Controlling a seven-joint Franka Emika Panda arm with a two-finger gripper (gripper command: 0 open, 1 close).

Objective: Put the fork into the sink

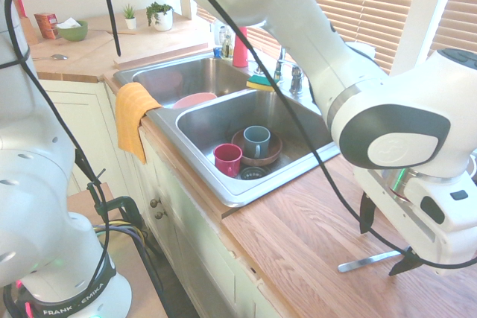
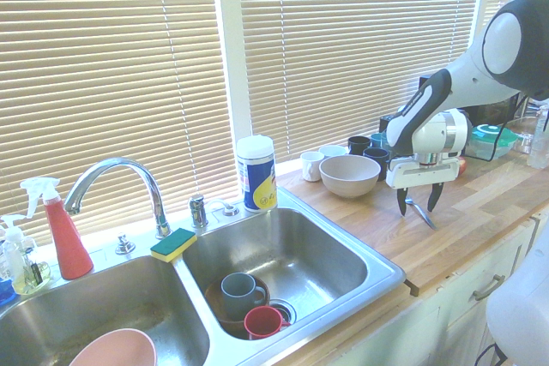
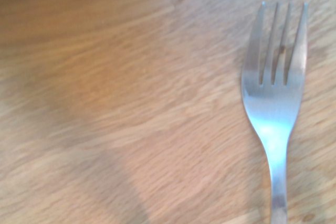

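Note:
I expect the brown speck (image 3: pixel 282 50) to stay stuck on an inner tine of the fork (image 3: pixel 285 32), where it sits now, when I carry the fork.
The silver fork (image 1: pixel 369 261) lies flat on the wooden counter, right of the sink (image 1: pixel 201 176). In the wrist view the fork (image 3: pixel 274 103) shows close up, its four tines and the upper handle resting on the wood. My gripper (image 1: pixel 387 240) hangs open just over the fork, one dark finger (image 1: pixel 367 214) on each side of the handle and nothing held. From the other side, the gripper (image 2: pixel 417 203) stands over the fork (image 2: pixel 423 213), well to the right of the sink (image 2: pixel 377 263).
The near basin holds a red cup (image 1: pixel 227 159) and a grey mug (image 1: pixel 256 141) on a brown dish. A pink bowl (image 1: pixel 195 100) sits in the other basin. A yellow cloth (image 1: pixel 133 118) hangs over the rim. A beige bowl (image 2: pixel 349 175) and mugs (image 2: pixel 375 153) stand by the window.

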